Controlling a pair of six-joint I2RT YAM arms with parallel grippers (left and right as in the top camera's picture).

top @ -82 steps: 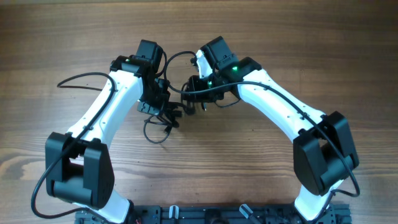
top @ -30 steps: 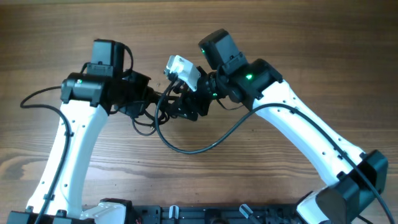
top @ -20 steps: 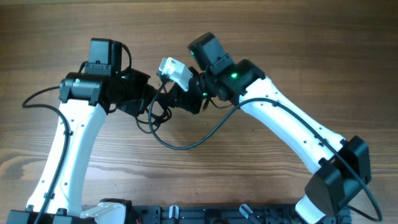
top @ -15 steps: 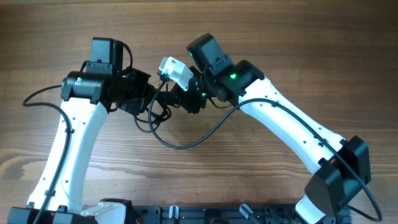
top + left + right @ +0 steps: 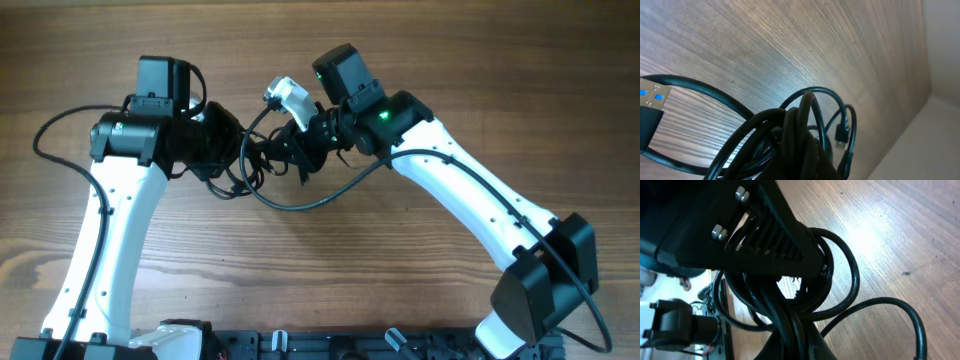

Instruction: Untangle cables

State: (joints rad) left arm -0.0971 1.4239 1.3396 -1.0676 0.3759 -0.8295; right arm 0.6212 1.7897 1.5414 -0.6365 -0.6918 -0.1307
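The cord loops (image 5: pixel 827 286) are bunched around my left gripper's finger and both grippers are close together, so next my right gripper pulls its pinched cords (image 5: pixel 783 322) away from my left gripper.
The cables (image 5: pixel 254 163) are a clump of thin black cords held above the wooden table between my two grippers. My left gripper (image 5: pixel 236 152) is shut on the clump's left side and my right gripper (image 5: pixel 284 152) on its right side, close together. In the left wrist view the bundle (image 5: pixel 792 132) runs into the jaws (image 5: pixel 805 172), with loose loops and a small plug end (image 5: pixel 841 134) hanging beyond. In the right wrist view the cords (image 5: pixel 790 305) are pinched in the jaws (image 5: pixel 800 347), and the left gripper's finger (image 5: pixel 757 240) lies across them.
The right arm's thicker black wire (image 5: pixel 300 204) loops under the clump. The left arm's wire (image 5: pixel 55 125) arcs out to the left. The wooden table (image 5: pixel 450 60) lies all round. The arm bases' rail (image 5: pixel 330 345) runs along the front edge.
Both grippers have risen higher above the table with the clump. The right wrist has turned, and the loop under the clump hangs shorter.
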